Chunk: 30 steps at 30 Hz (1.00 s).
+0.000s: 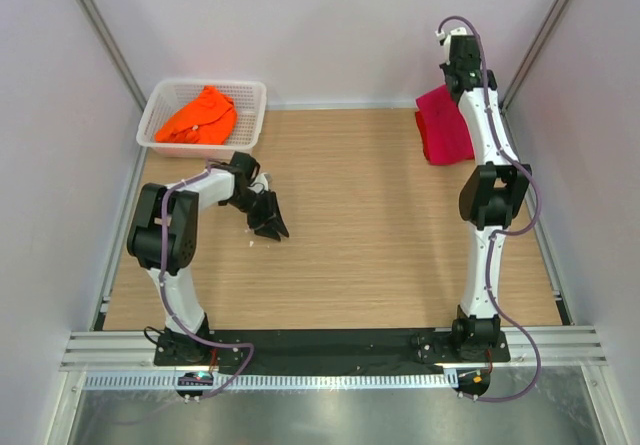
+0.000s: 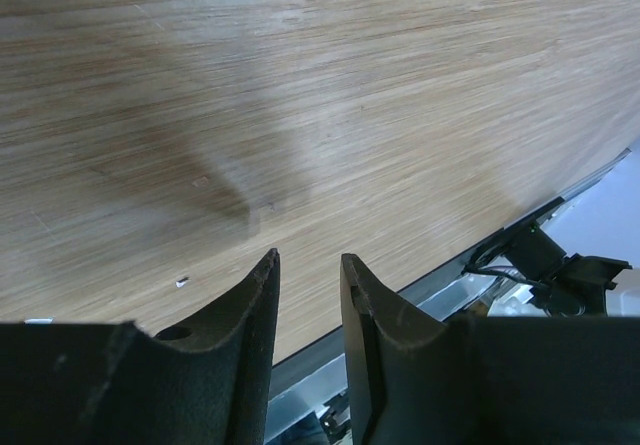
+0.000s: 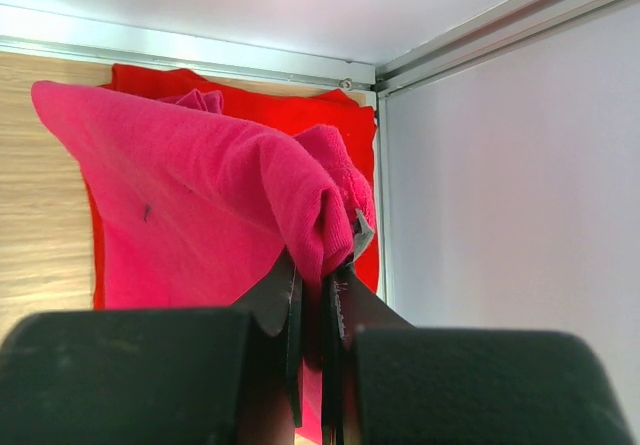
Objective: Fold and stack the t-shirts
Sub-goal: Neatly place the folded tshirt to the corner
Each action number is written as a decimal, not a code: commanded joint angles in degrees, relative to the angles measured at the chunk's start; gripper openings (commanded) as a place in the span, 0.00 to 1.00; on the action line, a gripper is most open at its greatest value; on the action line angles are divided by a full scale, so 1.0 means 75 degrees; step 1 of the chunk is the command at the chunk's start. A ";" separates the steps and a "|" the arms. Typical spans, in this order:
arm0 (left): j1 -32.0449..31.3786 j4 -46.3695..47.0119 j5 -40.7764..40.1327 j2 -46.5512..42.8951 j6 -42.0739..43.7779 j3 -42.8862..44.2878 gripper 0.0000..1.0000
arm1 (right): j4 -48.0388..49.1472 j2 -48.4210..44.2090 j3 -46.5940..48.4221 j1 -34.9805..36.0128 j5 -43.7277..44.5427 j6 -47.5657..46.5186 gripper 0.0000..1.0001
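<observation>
The magenta-pink t-shirt's body (image 1: 452, 137) lies on top of the red t-shirt, so my right gripper should now go toward the red far corner (image 3: 352, 115) and let go of the held fold there.
The magenta-pink t-shirt (image 3: 200, 195) lies partly lifted on the flat red t-shirt (image 3: 300, 115) at the table's far right corner. The two show as one pile (image 1: 443, 130) in the top view. My right gripper (image 3: 318, 275) is shut on a bunched fold of the magenta-pink shirt and holds it above the red one; it hangs over the pile's far end (image 1: 453, 80). The bright orange t-shirt (image 1: 200, 115) lies crumpled in the white basket (image 1: 250, 93). My left gripper (image 1: 268, 222) is open and empty, low over bare wood (image 2: 308, 260).
The white lattice basket stands at the far left corner. The back wall and right wall with a metal rail (image 3: 200, 50) stand close behind the pile. A black strip and metal edge (image 2: 470, 265) run along the table's near side.
</observation>
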 commanded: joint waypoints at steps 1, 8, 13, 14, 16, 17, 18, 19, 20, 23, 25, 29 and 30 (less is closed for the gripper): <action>0.0015 -0.0143 0.0049 0.0098 0.0080 0.0312 0.32 | 0.0849 0.0118 0.0495 -0.0088 -0.0014 0.0084 0.01; -0.0020 -0.0377 -0.0080 0.0204 0.0080 0.0535 0.31 | 0.1271 0.0552 0.0624 -0.0404 0.0091 0.0248 0.01; -0.0055 -0.0564 -0.0209 0.0204 0.0092 0.0710 0.31 | 0.1495 0.0949 0.0787 -0.0545 0.0055 0.0424 0.01; -0.0055 -0.0588 -0.0221 0.0204 0.0104 0.0734 0.31 | 0.1506 0.1020 0.0834 -0.0569 0.0067 0.0447 0.01; -0.0067 -0.0647 -0.0279 0.0204 0.0080 0.0746 0.31 | 0.1599 0.1172 0.0847 -0.0627 0.0032 0.0541 0.01; -0.0079 -0.0693 -0.0303 0.0204 0.0080 0.0746 0.31 | 0.1705 0.1220 0.0812 -0.0639 0.0055 0.0553 0.01; -0.0079 -0.0705 -0.0338 0.0215 0.0069 0.0746 0.31 | 0.1764 0.1278 0.0800 -0.0651 0.0090 0.0518 0.01; -0.0090 -0.0729 -0.0385 0.0227 0.0069 0.0757 0.31 | 0.1857 0.1372 0.0834 -0.0674 0.0079 0.0506 0.01; -0.0114 -0.0787 -0.0385 0.0250 0.0045 0.0792 0.31 | 0.1904 0.1512 0.0858 -0.0697 0.0079 0.0553 0.01; -0.0149 -0.0962 -0.0525 0.0274 0.0045 0.0933 0.31 | 0.2302 0.1711 0.0753 -0.0803 0.0055 0.0623 0.01; -0.0196 -0.1068 -0.0607 0.0239 0.0045 0.1074 0.31 | 0.3013 0.1841 0.0472 -0.0885 0.0195 0.0530 0.01; -0.0336 -0.1408 -0.0865 0.0064 0.0022 0.1121 0.31 | 0.3743 0.2345 0.0718 -0.1131 0.0500 0.0822 0.14; -0.0383 -0.1571 -0.0924 -0.0076 0.0022 0.1132 0.31 | 0.3942 0.2438 0.0636 -0.1178 0.0547 0.0823 0.21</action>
